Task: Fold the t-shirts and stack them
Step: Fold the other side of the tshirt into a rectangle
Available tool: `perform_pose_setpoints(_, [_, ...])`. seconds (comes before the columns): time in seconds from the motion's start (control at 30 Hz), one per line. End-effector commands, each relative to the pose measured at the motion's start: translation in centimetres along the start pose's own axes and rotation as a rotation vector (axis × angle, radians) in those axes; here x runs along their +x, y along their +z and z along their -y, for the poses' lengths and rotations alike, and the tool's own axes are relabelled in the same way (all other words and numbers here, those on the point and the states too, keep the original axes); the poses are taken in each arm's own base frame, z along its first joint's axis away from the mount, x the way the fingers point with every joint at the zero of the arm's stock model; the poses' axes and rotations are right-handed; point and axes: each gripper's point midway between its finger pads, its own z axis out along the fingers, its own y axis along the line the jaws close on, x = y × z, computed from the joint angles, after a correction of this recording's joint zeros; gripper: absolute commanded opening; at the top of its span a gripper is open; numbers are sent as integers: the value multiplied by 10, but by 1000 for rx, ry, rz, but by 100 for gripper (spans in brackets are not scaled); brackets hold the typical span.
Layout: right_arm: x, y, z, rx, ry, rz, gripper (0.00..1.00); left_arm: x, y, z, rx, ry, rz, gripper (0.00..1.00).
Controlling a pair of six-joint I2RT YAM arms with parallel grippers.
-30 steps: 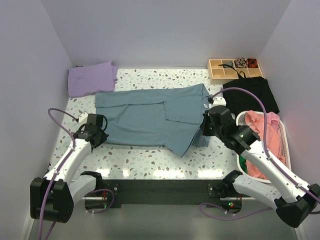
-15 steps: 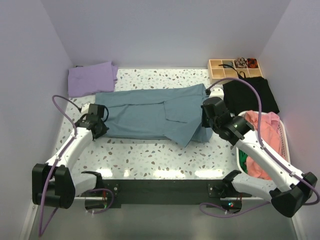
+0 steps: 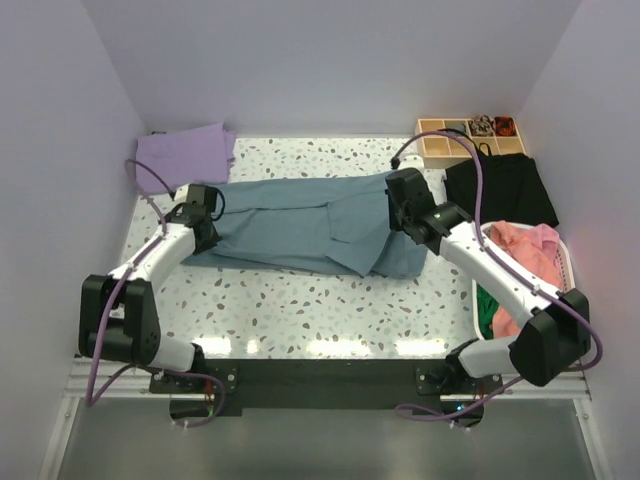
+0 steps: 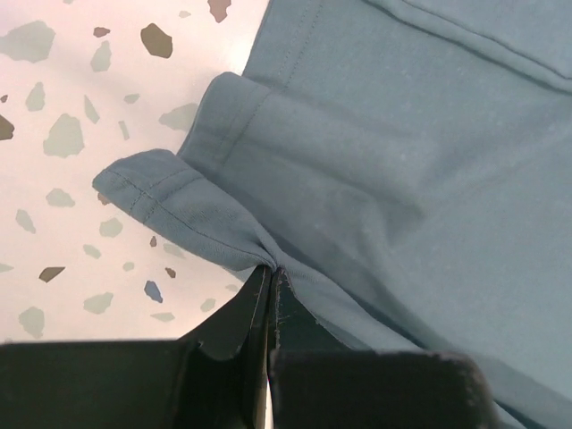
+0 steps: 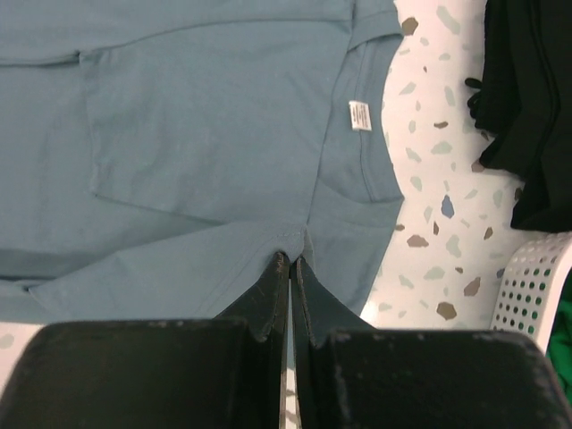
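The pinched edge [image 5: 266, 236] hangs over the body of the slate-blue t-shirt, so my right gripper keeps going toward the back edge [image 3: 370, 181] and lets go past the neck label.
The slate-blue t-shirt [image 3: 300, 222] lies across the middle of the table, partly folded lengthwise. My left gripper [image 3: 201, 215] is shut on its hem corner at the shirt's left end; the left wrist view shows the cloth [image 4: 375, 161] pinched at the tips [image 4: 271, 273]. My right gripper [image 3: 405, 212] is shut on the shirt's edge near the collar; the right wrist view shows the fold [image 5: 214, 134] pinched at the tips [image 5: 292, 259] below the neck label [image 5: 359, 114]. The lavender t-shirt [image 3: 183, 156] lies folded at the back left.
A black garment [image 3: 503, 190] lies at the right, also seen in the right wrist view [image 5: 527, 98]. A white basket [image 3: 572, 278] holds a salmon-pink cloth [image 3: 530, 260] and green cloth. A wooden compartment tray [image 3: 468, 139] stands at the back right.
Both grippers have carried the shirt's near edge away from me toward the back, folding the near half over the far half. The shirt now forms a narrower band.
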Motion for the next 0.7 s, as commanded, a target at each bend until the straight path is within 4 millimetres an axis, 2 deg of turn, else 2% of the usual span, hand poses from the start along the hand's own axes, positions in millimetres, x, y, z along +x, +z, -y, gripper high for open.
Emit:
perform_pose_setpoints(0.0, [-48,12,-6,-7,21,104,0,-22,13,10,-6,26,41,0])
perform_pose_setpoints(0.03, [-47,19,-8,-1,11,91,0,-20,15,11,-6,32,29,0])
perform_pose_setpoints(0.1, [-58,23,-8,18,4,111,0,-13,23,14,-2,44,-3,0])
perform_pose_setpoints(0.2, [-70,30,3,93,2,125,0,-7,28,16,1,48,-25,0])
perform_pose_setpoints(0.33, [-85,39,10,126,6,153,0,-9,28,15,-2,45,-13,1])
perform_pose_setpoints(0.4, [-87,52,8,131,-3,135,0,-11,28,17,0,42,-6,7])
perform_pose_setpoints(0.43, [-87,56,7,126,-3,129,0,-14,28,18,3,41,-1,18])
perform_pose_setpoints(0.47, [-89,61,4,120,-6,121,0,-15,28,18,-1,38,1,26])
perform_pose_setpoints(0.5, [-82,72,1,124,-14,89,0,-16,29,19,-3,38,3,31])
perform_pose_setpoints(0.53, [-82,78,0,132,-13,83,8,-19,28,19,-10,38,11,47])
perform_pose_setpoints(0.57, [-88,82,-3,128,-6,93,10,-32,27,16,-45,21,44,55])
perform_pose_setpoints(0.6, [-84,94,-7,132,-18,75,10,-35,26,14,-60,14,52,60])
perform_pose_setpoints(0.63, [-88,100,-8,135,-12,88,10,-42,24,15,-59,2,68,70])
perform_pose_setpoints(0.67, [-103,101,-10,135,4,122,15,-50,20,17,-58,-9,90,85])
